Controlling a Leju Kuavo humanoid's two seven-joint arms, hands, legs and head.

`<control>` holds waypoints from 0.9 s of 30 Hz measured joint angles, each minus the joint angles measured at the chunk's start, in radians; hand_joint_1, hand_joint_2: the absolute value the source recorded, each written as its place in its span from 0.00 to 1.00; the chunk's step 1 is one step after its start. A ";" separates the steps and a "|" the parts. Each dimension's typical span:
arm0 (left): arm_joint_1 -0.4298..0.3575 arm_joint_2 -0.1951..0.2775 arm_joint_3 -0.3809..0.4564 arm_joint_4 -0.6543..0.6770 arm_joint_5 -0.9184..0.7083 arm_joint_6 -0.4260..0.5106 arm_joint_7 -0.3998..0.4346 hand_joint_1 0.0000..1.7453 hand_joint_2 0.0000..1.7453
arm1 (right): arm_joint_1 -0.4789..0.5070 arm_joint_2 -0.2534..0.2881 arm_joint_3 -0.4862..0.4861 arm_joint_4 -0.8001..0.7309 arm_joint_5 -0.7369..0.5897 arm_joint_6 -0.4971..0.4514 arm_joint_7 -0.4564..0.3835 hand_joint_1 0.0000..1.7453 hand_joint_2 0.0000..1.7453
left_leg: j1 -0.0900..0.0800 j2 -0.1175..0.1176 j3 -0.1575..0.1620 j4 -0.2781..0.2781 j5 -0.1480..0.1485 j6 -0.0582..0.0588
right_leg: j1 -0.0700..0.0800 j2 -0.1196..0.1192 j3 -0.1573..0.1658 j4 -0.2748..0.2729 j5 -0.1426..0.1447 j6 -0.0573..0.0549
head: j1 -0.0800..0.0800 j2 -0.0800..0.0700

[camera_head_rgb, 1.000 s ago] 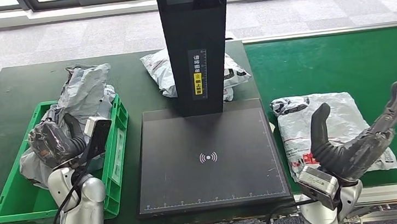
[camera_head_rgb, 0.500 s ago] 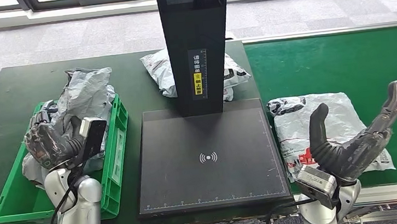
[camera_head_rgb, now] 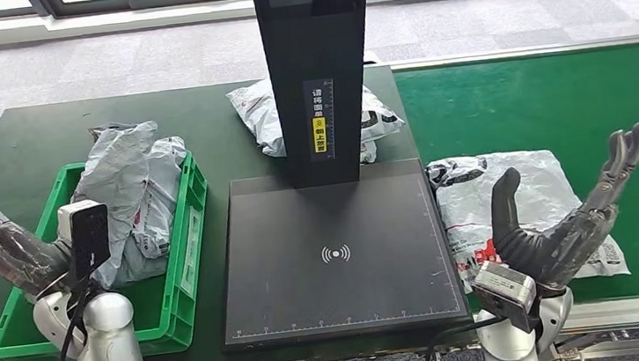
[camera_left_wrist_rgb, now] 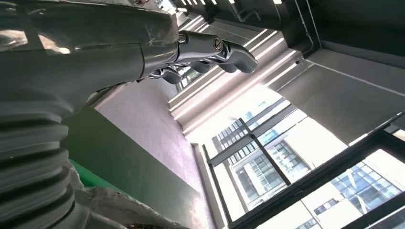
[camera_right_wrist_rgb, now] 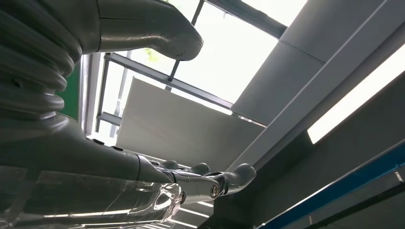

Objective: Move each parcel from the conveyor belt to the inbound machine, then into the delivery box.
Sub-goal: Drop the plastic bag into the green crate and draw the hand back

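The parcel's thin corner (camera_head_rgb: 610, 261) lies flat, so the grey parcel should bunch up and trail a loose end when I pull it onto the scanning plate.
A grey plastic parcel (camera_head_rgb: 530, 204) lies on the green conveyor belt (camera_head_rgb: 556, 105), near its left edge. My right hand (camera_head_rgb: 568, 227) is raised over the parcel's near end, palm up, fingers spread and holding nothing. The black inbound machine (camera_head_rgb: 336, 254) has a flat scanning plate with nothing on it. A grey parcel (camera_head_rgb: 132, 194) lies in the green delivery box (camera_head_rgb: 183, 247). My left hand (camera_head_rgb: 4, 246) is up at the box's left side, fingers spread, holding nothing. In the wrist views both hands (camera_left_wrist_rgb: 205, 52) (camera_right_wrist_rgb: 210, 183) point towards the ceiling.
Another grey parcel (camera_head_rgb: 275, 118) lies on the dark green table (camera_head_rgb: 29, 138) behind the machine's black column (camera_head_rgb: 314, 66). The conveyor's metal frame runs along its near edge. Grey floor lies beyond the table.
My left hand let go of the parcel in the box and swung out to the box's left side with fingers spread. The parcel settled in the box. My right hand shifted slightly left and down.
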 joint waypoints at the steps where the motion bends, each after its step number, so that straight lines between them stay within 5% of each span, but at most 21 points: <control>1: -0.001 -0.002 0.003 -0.002 0.028 0.000 -0.014 0.00 1.00 | 0.000 0.000 0.000 0.003 -0.001 0.000 0.000 0.00 1.00 | 0.000 0.000 0.000 0.000 0.000 0.000 | 0.000 0.000 0.000 0.000 0.000 0.000 | 0.000 0.000; 7: -0.005 -0.014 0.003 -0.029 0.385 0.000 -0.184 0.00 1.00 | -0.001 0.000 0.000 0.011 -0.004 0.000 0.000 0.00 1.00 | 0.000 0.000 0.000 0.000 0.000 0.000 | 0.000 0.000 0.000 0.000 0.000 0.000 | 0.000 0.000; 14: -0.004 -0.016 0.000 -0.035 0.423 0.000 -0.201 0.00 1.00 | -0.002 0.000 0.000 0.012 -0.005 0.000 0.000 0.00 1.00 | 0.000 -0.001 0.000 0.000 0.000 0.000 | 0.000 -0.001 0.000 0.000 0.000 0.000 | 0.000 0.000; 19: 0.000 -0.016 -0.049 -0.121 0.659 0.000 -0.310 0.00 1.00 | -0.003 0.000 -0.007 0.023 0.000 0.000 0.000 0.00 1.00 | 0.000 -0.001 0.000 0.000 0.000 0.000 | 0.000 -0.001 0.001 0.000 0.000 0.000 | 0.000 0.000; 27: 0.001 -0.016 -0.074 -0.155 0.680 0.000 -0.315 0.00 1.00 | -0.003 0.000 -0.021 0.039 -0.002 0.000 0.000 0.00 1.00 | 0.000 -0.002 0.000 0.000 0.000 0.000 | 0.000 -0.002 0.001 0.000 0.000 0.000 | 0.000 0.000</control>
